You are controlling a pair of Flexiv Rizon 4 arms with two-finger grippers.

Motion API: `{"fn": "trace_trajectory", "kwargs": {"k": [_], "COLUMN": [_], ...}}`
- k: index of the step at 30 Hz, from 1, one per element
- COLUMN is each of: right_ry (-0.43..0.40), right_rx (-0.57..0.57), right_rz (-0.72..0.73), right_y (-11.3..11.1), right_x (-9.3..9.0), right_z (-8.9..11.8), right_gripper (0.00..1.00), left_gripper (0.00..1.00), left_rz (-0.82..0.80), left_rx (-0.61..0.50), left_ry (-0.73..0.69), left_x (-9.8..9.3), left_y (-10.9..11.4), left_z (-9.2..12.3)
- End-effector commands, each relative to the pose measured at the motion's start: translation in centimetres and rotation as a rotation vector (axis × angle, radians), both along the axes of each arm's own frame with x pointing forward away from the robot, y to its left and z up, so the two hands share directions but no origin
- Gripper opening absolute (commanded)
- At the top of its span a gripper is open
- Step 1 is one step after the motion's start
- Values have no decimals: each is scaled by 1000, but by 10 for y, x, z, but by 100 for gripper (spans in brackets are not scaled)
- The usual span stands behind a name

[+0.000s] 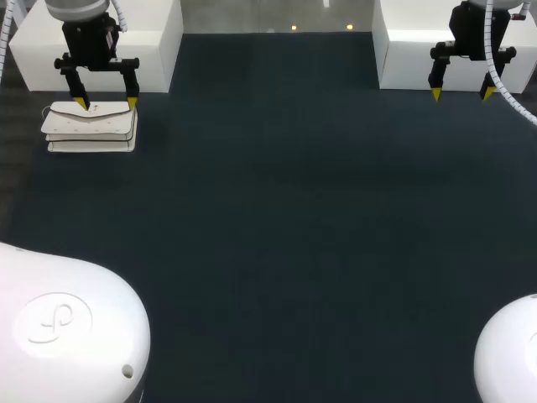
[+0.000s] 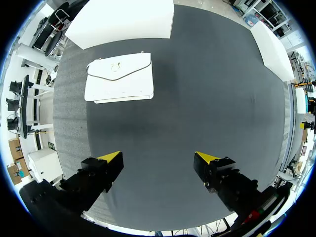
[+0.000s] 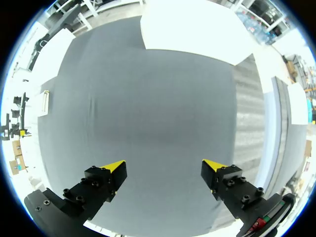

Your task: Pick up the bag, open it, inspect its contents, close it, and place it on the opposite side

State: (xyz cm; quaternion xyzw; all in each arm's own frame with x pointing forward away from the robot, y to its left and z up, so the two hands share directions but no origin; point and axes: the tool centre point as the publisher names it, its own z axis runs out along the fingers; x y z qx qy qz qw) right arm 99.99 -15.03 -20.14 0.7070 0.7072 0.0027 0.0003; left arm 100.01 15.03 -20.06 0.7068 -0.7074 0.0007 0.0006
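Note:
My gripper will bring the bag's strap along still looped when it pulls the bag point(image 1: 91, 129) across the mat, because a small strap curl point(image 1: 45, 110) pokes out beside the bag's flap.
A flat white bag point(image 1: 91, 128) with a pointed flap lies closed on the dark mat at the far left. The left wrist view shows the bag point(image 2: 119, 78) well ahead of the fingers, flap and small clasp facing up. My left gripper point(image 1: 106, 103) hangs open above the bag's far edge, nothing between its fingers point(image 2: 109, 162). My right gripper point(image 1: 461, 92) is open over the far right of the mat, empty as well. From the right wrist view the gripper point(image 3: 164, 169) faces bare mat, and the bag point(image 3: 45, 102) is a thin sliver far off to one side.
A white block point(image 1: 101, 50) stands behind the bag at the far left, and another white block point(image 1: 449, 54) stands at the far right. The dark mat point(image 1: 285, 218) covers the table between them.

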Motion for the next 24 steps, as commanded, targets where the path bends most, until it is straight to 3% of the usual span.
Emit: {"fn": "trace_trajectory", "kwargs": {"k": [1, 17, 24], "right_ry": [2, 2, -136], "right_rx": [-2, -2, 38], "right_rz": [0, 0, 334], "right_y": [0, 0, 21], "right_x": [0, 0, 0], "right_z": [1, 1, -7], "right_gripper": [100, 100, 100], "left_gripper": [100, 100, 100], "left_rz": [0, 0, -67], "left_rx": [1, 1, -212], "left_ry": [1, 1, 52], "left_x": [0, 0, 6], "left_y": [0, 0, 17], "left_z": [0, 0, -1]}}
